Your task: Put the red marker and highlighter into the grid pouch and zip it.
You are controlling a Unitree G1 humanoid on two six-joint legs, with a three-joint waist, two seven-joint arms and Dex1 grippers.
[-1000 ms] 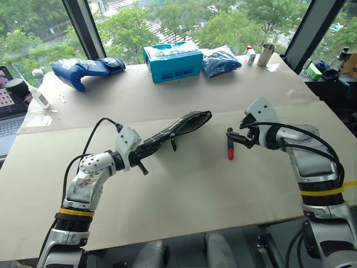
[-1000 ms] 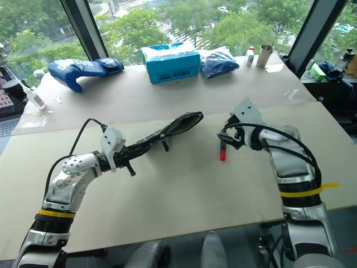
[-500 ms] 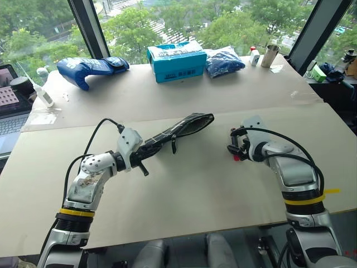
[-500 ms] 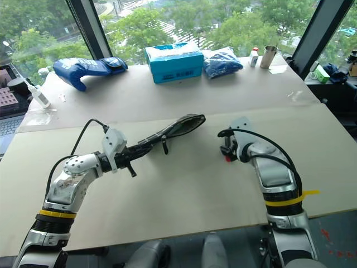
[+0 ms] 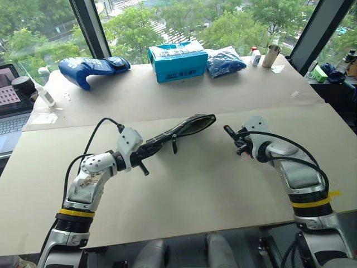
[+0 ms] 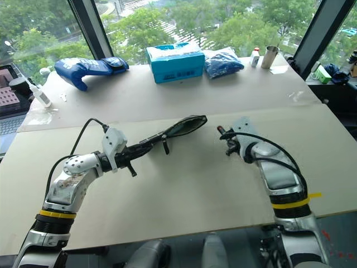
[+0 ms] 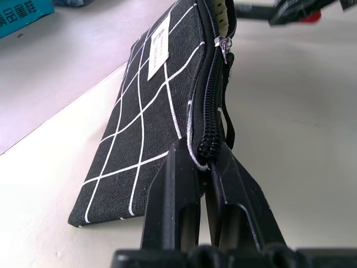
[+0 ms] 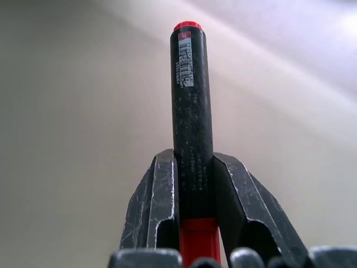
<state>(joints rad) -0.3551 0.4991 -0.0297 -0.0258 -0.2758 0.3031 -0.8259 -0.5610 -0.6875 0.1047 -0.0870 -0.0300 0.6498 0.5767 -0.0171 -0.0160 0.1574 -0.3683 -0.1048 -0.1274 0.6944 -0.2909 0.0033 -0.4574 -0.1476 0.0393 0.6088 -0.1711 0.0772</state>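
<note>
The red marker [image 5: 227,131] lies at a slant across the line of the grid pouch. My right gripper should therefore turn it lengthwise and push it into the pouch's opening [image 5: 199,125].
The grid pouch [image 5: 181,128], black with white grid lines, is held off the table by one end, its open mouth toward the right. My left gripper [image 7: 203,164] is shut on the zipper edge at that end. A pale strip shows inside the mouth, and I cannot tell whether it is the highlighter. My right gripper [image 8: 192,184] is shut on the red marker [image 8: 191,106], gripping the black barrel just ahead of the red part. The marker [image 5: 230,133] is off the table, a short gap right of the pouch's mouth, its tip aimed toward it.
Along the far side of the table [image 5: 184,190] lie a blue glove [image 5: 89,68], a teal box [image 5: 177,60], a blue bag [image 5: 225,60], a small bottle [image 5: 255,54] and a metal cup [image 5: 270,54]. At the left edge stand a white bottle [image 5: 44,96] and a laptop [image 5: 6,106].
The right gripper went from open over the marker lying on the table to shut on it, and raised it toward the pouch's mouth. The left arm and pouch stayed put.
</note>
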